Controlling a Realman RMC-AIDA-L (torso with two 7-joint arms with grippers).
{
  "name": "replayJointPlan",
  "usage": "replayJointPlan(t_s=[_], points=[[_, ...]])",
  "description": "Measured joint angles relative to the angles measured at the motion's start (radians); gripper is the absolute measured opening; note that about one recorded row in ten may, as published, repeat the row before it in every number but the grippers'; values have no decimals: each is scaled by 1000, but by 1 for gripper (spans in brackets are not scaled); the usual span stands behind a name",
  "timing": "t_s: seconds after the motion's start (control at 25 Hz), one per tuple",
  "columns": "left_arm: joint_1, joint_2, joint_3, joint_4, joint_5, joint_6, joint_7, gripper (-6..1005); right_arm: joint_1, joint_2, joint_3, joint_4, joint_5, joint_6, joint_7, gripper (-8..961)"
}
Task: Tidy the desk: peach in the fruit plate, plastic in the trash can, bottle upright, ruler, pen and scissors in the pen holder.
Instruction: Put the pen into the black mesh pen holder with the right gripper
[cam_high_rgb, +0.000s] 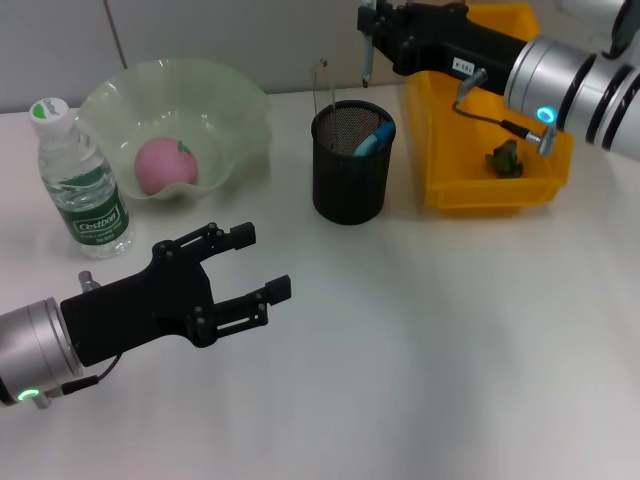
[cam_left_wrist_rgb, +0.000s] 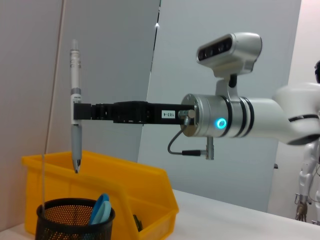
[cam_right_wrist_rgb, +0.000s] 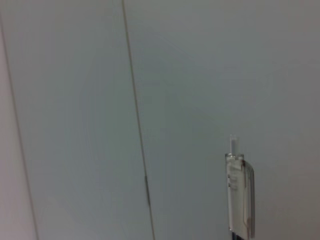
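I should keep lowering my right gripper until the pen's tip is inside and then let go, because the grey pen's tip (cam_high_rgb: 366, 80) points straight down above the pen holder's opening (cam_high_rgb: 345, 128).
My right gripper (cam_high_rgb: 372, 22) is shut on a grey pen (cam_high_rgb: 367, 62) and holds it upright, tip down, above the far rim of the black mesh pen holder (cam_high_rgb: 349, 190). In the left wrist view the pen (cam_left_wrist_rgb: 75, 130) hangs above the holder (cam_left_wrist_rgb: 70, 222). The pen's top shows in the right wrist view (cam_right_wrist_rgb: 240, 195). The holder has blue scissors (cam_high_rgb: 376, 138) and a clear ruler (cam_high_rgb: 321, 92) in it. A pink peach (cam_high_rgb: 164, 165) lies in the green fruit plate (cam_high_rgb: 235, 110). The bottle (cam_high_rgb: 82, 185) stands upright. Green plastic (cam_high_rgb: 505, 159) lies in the yellow bin (cam_high_rgb: 450, 150). My left gripper (cam_high_rgb: 262, 262) is open and empty.
The yellow bin stands right of the pen holder, under my right arm. The bottle stands left of the plate near the table's left edge. My left arm hovers over the white table (cam_high_rgb: 430, 350) in front of the plate.
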Motion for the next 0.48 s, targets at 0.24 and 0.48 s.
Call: replayJointPlan(t_s=[0.24,0.48], points=[[1,-1,-21,-5,1,-2,0,799,12,1,-1,79,24,25,-35,146],[2,-2,-25,-7,3,-8,0,799,25,4,-2,136,25,31,-64,147]])
